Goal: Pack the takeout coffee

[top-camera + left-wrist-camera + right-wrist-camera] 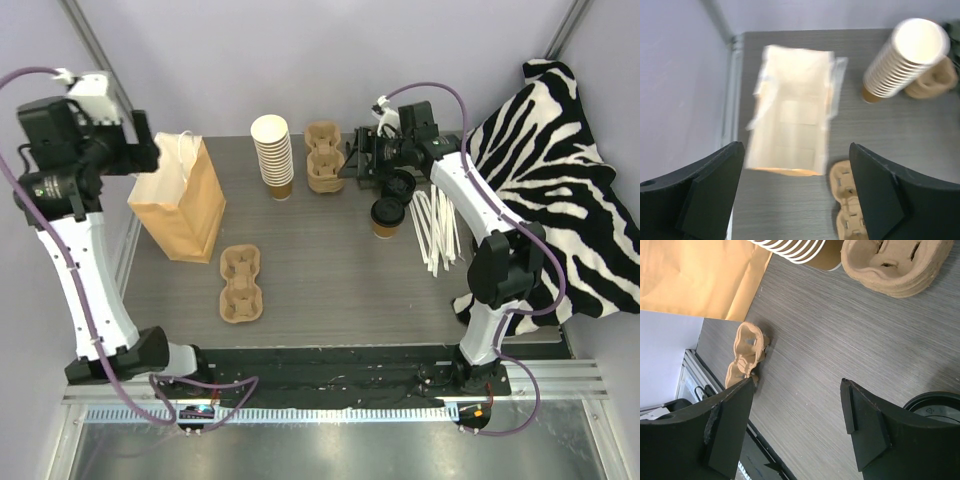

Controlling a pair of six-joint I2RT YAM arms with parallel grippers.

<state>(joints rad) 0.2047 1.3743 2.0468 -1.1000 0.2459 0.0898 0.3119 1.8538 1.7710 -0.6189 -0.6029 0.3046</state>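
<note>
The brown paper bag's open rim (138, 187) is clear of the wall, so my left gripper should go down next on the wall side (749, 92) until its fingers are on both sides of the bag's rim.
The takeout coffee (386, 215), a small brown cup with a black lid, stands on the table right of centre. My right gripper (352, 165) hovers just behind it, pointing left, open with nothing between its fingers (797, 385). A black lid's rim (935, 405) shows at the lower right of the right wrist view; I cannot tell whether it is the coffee's. High at the left, my left gripper (150, 152) is above the upright brown paper bag (180, 200). It is open and empty (796, 150), with the bag's open mouth (792, 110) below it, blurred.
A tall stack of lidless cups (272, 155) and a stack of pulp cup carriers (323, 157) stand at the back. A single carrier (241, 283) lies in front of the bag. White sticks (437, 230) and a zebra-striped cloth (560, 180) lie at the right.
</note>
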